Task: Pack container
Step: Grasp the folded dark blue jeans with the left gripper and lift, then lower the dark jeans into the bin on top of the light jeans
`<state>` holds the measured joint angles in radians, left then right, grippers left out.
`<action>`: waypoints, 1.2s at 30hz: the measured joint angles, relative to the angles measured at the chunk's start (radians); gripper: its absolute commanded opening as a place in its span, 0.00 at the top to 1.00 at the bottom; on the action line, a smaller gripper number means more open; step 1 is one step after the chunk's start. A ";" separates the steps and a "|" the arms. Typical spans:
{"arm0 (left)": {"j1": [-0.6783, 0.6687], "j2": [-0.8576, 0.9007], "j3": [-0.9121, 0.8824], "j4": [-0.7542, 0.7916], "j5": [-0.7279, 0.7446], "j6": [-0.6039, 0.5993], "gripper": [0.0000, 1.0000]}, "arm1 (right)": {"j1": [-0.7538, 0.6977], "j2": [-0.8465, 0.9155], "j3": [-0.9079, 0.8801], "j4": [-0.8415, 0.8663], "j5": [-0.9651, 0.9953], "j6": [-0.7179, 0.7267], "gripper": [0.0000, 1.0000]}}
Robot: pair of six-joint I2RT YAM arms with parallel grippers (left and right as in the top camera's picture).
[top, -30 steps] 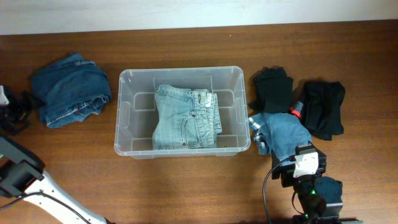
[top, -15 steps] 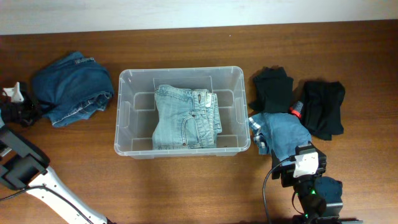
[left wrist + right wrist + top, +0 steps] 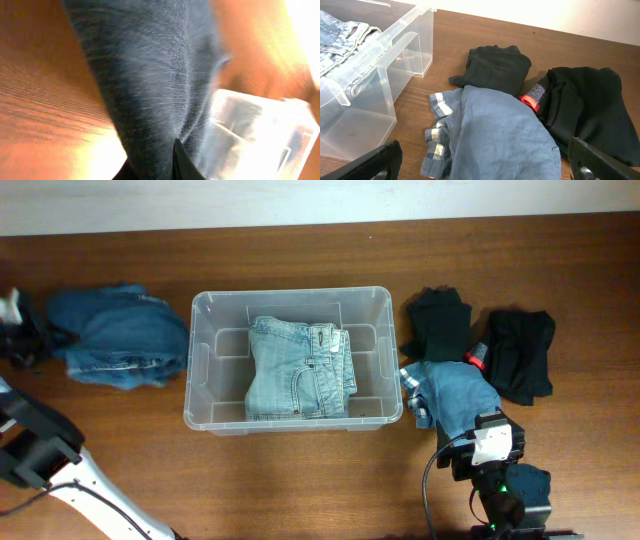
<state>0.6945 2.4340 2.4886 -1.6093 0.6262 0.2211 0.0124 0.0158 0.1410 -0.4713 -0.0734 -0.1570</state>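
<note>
My left gripper should carry on lifting the dark blue jeans into the open container until they meet the light blue jeans, because it is holding one end of the dark blue jeans.
The container, a clear plastic bin, stands mid-table with folded light blue jeans inside. Left of it lies a heap of dark blue jeans. My left gripper is blurred at the heap's left end. The left wrist view shows it shut on the dark denim, with the container's wall beyond. My right gripper stands open low over a light blue shirt, to the right of the container.
Right of the container lie two black garments, with a grey, red-edged sock between them. The light blue shirt lies in front of them. The right arm's base is at the front edge.
My left gripper has shut on the left end of the dark blue jeans. The heap has shifted and spread towards the container. The right arm has not moved.
</note>
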 measured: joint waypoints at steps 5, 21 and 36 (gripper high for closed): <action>-0.076 -0.290 0.047 0.001 -0.035 -0.018 1.00 | 0.000 0.000 0.000 0.000 0.000 0.000 0.02; -0.662 -0.584 0.050 0.029 -0.077 -0.271 0.99 | 0.000 0.000 0.000 0.000 0.000 0.000 0.02; -1.227 -0.560 -0.593 0.509 -0.426 -0.648 1.00 | 0.000 0.000 0.000 0.000 0.000 0.000 0.02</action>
<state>-0.5327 1.8736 1.8954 -1.1007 0.2001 -0.4267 0.0124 0.0158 0.1410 -0.4713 -0.0734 -0.1570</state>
